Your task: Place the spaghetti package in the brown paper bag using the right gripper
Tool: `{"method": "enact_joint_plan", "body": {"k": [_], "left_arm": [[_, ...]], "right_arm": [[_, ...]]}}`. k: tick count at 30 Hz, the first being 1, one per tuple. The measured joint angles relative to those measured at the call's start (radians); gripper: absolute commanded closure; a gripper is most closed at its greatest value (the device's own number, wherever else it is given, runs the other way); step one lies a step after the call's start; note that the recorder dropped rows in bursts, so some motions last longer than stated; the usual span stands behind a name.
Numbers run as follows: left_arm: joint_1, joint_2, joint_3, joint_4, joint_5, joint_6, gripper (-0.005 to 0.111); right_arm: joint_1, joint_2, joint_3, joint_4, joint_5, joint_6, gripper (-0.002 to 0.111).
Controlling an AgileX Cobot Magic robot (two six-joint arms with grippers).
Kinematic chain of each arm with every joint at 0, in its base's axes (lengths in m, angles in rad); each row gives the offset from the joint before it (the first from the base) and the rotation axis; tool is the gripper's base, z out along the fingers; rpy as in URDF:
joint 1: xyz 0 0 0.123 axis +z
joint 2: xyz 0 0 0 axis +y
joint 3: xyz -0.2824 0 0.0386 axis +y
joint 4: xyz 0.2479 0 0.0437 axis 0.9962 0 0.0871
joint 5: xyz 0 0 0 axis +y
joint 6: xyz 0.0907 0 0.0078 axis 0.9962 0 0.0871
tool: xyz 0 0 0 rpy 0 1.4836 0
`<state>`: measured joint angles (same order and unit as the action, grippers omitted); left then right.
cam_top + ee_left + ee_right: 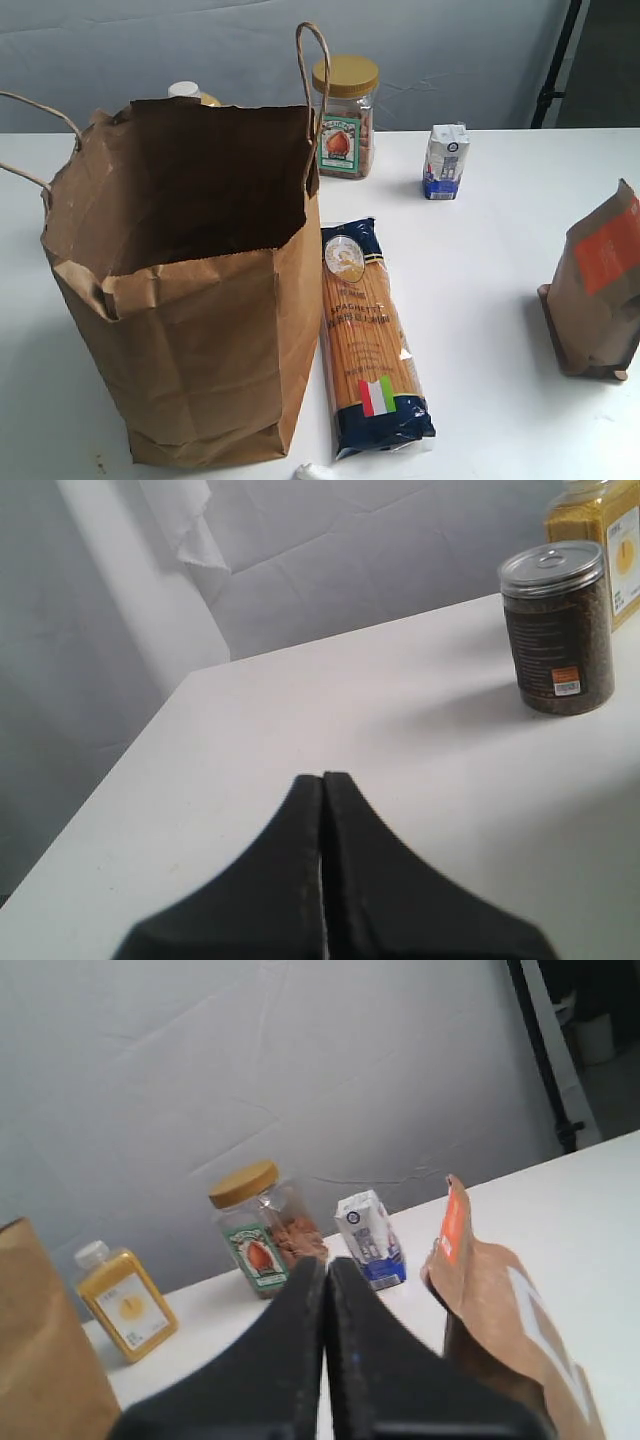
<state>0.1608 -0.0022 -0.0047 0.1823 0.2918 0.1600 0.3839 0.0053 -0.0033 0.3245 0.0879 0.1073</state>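
My gripper will lift the spaghetti package (372,335) near its far end, and the package will stay straight instead of folding over, because straight spaghetti pieces (366,348) run lengthwise behind the clear wrapper.
The spaghetti package (368,335) lies flat on the white table, lengthwise, just right of the brown paper bag (190,290), with its flag mark toward the near end. The bag stands upright and open, its cord handles (318,70) up; an edge of it shows in the right wrist view (40,1360). Neither arm appears in the exterior view. My right gripper (327,1265) is shut with nothing between its fingers, held above the table facing the far jars. My left gripper (323,778) is shut and empty too, over bare table.
A gold-lidded nut jar (345,115) and a small blue-white carton (445,162) stand at the back. A brown pouch with an orange label (600,295) stands at the right. A yellow juice bottle (120,1300) sits behind the bag. A dark canister (556,630) stands near the left gripper.
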Motion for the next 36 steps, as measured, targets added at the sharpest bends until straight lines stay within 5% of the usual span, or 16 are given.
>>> {"method": "enact_joint_plan", "body": {"k": [8,17,19,23,29,36], "left_arm": [[0.000,0.000,0.000,0.000,0.000,0.000,0.107],[0.000,0.000,0.000,0.000,0.000,0.000,0.107],[0.000,0.000,0.000,0.000,0.000,0.000,0.107],[0.000,0.000,0.000,0.000,0.000,0.000,0.107],[0.000,0.000,0.000,0.000,0.000,0.000,0.107],[0.000,0.000,0.000,0.000,0.000,0.000,0.107]], "right_arm": [[0.032,0.146,-0.170,0.085,0.081,-0.101,0.108],[0.079,0.947,-0.661,0.085,0.445,-0.323,0.107],[0.161,1.146,-0.767,0.055,0.482,-0.274,0.093],[0.307,1.537,-0.949,-0.050,0.500,-0.107,0.036],[0.454,1.886,-1.142,-0.098,0.499,-0.001,0.032],[0.483,1.998,-1.214,-0.145,0.499,0.034,0.032]]}}
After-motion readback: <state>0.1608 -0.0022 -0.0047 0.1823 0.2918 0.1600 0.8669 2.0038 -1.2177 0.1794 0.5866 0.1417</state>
